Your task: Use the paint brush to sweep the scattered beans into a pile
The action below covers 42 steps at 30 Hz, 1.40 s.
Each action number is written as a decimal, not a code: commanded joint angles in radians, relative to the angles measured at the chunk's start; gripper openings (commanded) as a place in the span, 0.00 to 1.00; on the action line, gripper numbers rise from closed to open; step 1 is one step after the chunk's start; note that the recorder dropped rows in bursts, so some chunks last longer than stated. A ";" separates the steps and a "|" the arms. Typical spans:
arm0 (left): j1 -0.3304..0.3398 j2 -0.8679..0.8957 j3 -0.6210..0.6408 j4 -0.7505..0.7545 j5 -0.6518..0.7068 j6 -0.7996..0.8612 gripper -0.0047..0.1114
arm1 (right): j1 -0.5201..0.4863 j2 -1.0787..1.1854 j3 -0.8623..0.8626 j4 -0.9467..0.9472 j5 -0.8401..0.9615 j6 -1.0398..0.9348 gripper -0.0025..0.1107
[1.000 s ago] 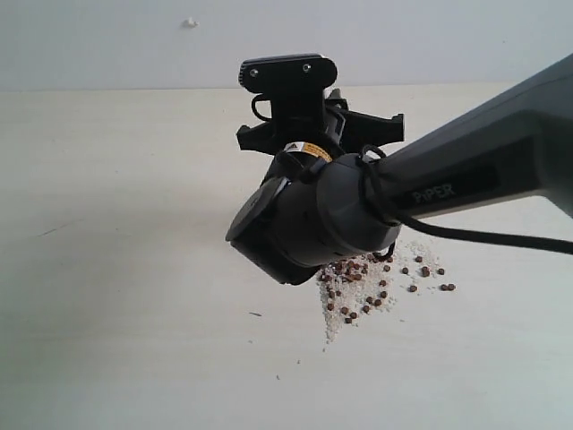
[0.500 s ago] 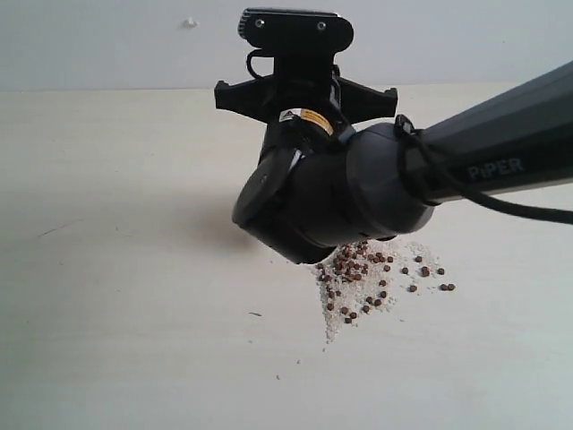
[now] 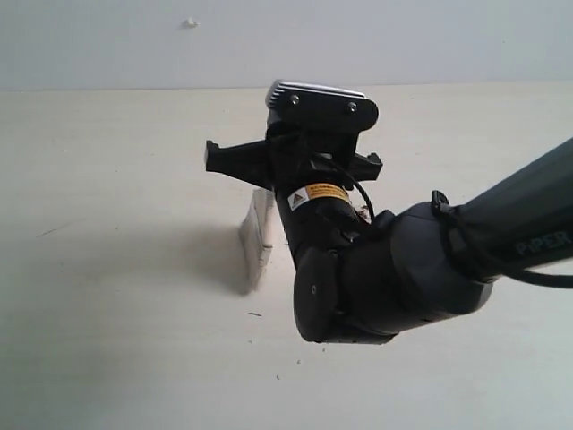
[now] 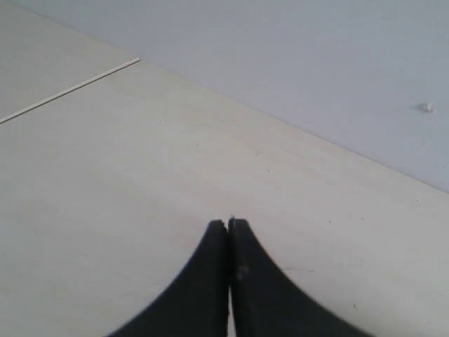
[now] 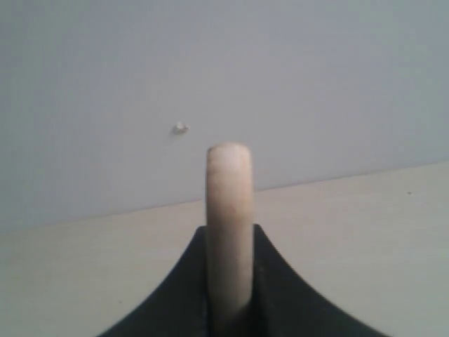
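Note:
The paint brush's bristles are above empty tabletop beyond the beans, so the robot's right gripper should lift the brush across to the opposite side of the beans and sweep in from there.
My right gripper (image 5: 229, 235) is shut on the paint brush's pale wooden handle (image 5: 229, 189), whose rounded end sticks out past the fingertips. In the exterior view the brush's off-white bristles (image 3: 258, 235) show to the left of the right arm's wrist (image 3: 385, 278), low over the table. The ferrule shows just above the bristles, to the left of the arm. The beans and the pile are hidden behind that bulky wrist. My left gripper (image 4: 229, 225) is shut with nothing between its fingers, above bare table, and it does not appear in the exterior view.
The pale wooden tabletop (image 3: 116, 296) runs back to a light grey wall (image 3: 107, 45). A thin seam (image 4: 70, 88) crosses the table in the left wrist view. A small white speck (image 3: 189, 22) sits on the wall.
The right arm's wrist has dropped and rolled toward the camera, now covering the beans. The brush bristles have come into sight at its left side.

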 commanded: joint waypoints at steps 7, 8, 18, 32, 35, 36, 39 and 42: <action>0.004 -0.002 0.004 -0.007 0.002 0.002 0.04 | 0.000 -0.011 0.097 0.129 -0.060 -0.159 0.02; 0.004 -0.002 0.004 -0.007 0.002 0.002 0.04 | 0.000 -0.011 0.100 0.139 -0.062 -0.184 0.02; 0.004 -0.002 0.004 -0.007 0.002 0.002 0.04 | 0.000 -0.028 0.102 0.164 -0.090 -0.220 0.02; 0.004 -0.002 0.004 -0.007 0.002 0.002 0.04 | -0.006 -0.194 0.165 -0.091 -0.090 -0.088 0.02; 0.004 -0.002 0.004 -0.007 0.002 0.002 0.04 | -0.071 -0.194 0.165 -0.136 -0.090 0.005 0.02; 0.004 -0.002 0.004 -0.007 0.002 0.002 0.04 | -0.101 -0.192 0.165 -0.164 -0.090 0.038 0.02; 0.004 -0.002 0.004 -0.007 0.002 0.002 0.04 | -0.220 -0.192 0.165 -0.388 -0.078 0.116 0.02; 0.004 -0.002 0.004 -0.007 0.002 0.002 0.04 | -0.335 -0.211 0.162 -0.630 -0.063 0.211 0.02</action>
